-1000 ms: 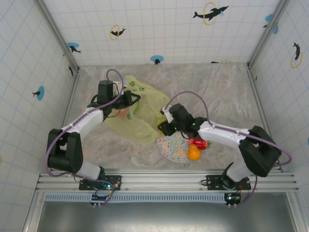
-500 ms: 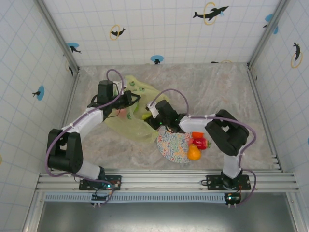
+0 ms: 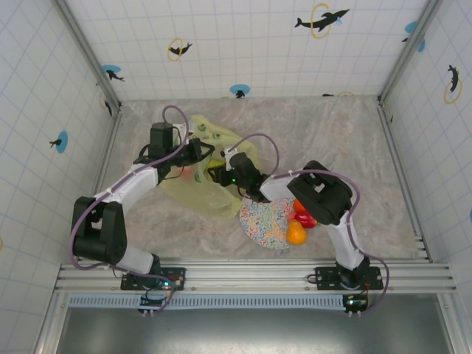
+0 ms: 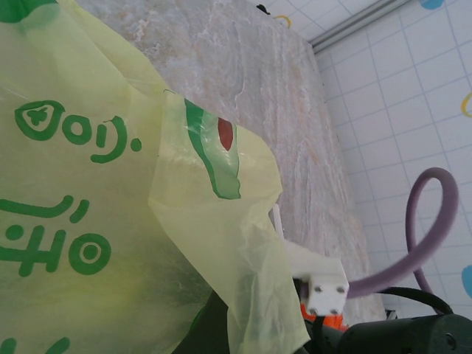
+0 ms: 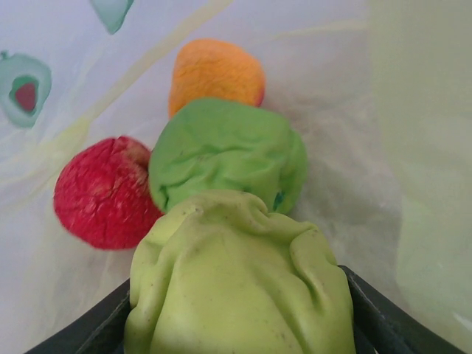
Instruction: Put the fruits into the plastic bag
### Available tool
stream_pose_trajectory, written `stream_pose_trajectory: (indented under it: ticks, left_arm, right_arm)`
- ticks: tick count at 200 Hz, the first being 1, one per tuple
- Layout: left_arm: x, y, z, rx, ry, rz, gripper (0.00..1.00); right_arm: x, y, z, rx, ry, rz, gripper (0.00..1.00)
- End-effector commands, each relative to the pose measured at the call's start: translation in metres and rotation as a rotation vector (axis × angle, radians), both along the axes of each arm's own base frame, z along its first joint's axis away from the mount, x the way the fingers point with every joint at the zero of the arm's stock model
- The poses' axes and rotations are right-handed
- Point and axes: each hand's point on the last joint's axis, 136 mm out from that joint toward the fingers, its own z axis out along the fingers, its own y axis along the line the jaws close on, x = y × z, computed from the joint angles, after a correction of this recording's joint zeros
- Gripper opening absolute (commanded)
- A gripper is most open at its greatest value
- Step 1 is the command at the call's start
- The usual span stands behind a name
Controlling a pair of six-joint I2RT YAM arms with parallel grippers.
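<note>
The green round fruit (image 5: pixel 228 151) takes up the space in front of the pear, so next my right gripper moves back and lets go of the pear on the clear bag's bottom (image 5: pixel 85 287) close to the red apple.
My right gripper (image 5: pixel 236 328) is shut on a pale green pear (image 5: pixel 236 273), its dark jaws pressing both sides. Just ahead lie a green round fruit (image 5: pixel 228 155), a red apple (image 5: pixel 103 192) and an orange one (image 5: pixel 216 74), all inside the plastic bag (image 5: pixel 346 96). From above, the right gripper (image 3: pixel 219 175) reaches into the mouth of the yellow-green bag (image 3: pixel 195 195). The left gripper (image 3: pixel 205 153) is shut on the bag's upper edge and holds it up. In the left wrist view the bag (image 4: pixel 88 221) drapes over my left gripper (image 4: pixel 221 324) and hides its fingertips.
A speckled multicoloured plate (image 3: pixel 262 225) lies near the front, right of the bag. By its right rim sit an orange fruit (image 3: pixel 296 234) and a red one (image 3: pixel 304 219). The right arm's elbow (image 3: pixel 324 195) arches over them. Tiled walls enclose the marbled table.
The right arm has swung left from beside the plate, carrying the pear into the bag's mouth. The left arm and the bag's held edge have stayed put.
</note>
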Motion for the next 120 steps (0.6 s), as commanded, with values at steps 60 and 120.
stream_pose_trajectory:
  ticks: [60, 120]
  left_arm:
    - [-0.002, -0.005, 0.010, -0.012, -0.032, -0.023, 0.00]
    - [-0.002, -0.005, 0.011, -0.012, -0.034, -0.022, 0.00]
  right_arm:
    - [0.057, 0.025, 0.018, 0.232, -0.031, -0.250, 0.44]
    - [0.029, 0.020, 0.024, 0.231, 0.003, -0.170, 0.53]
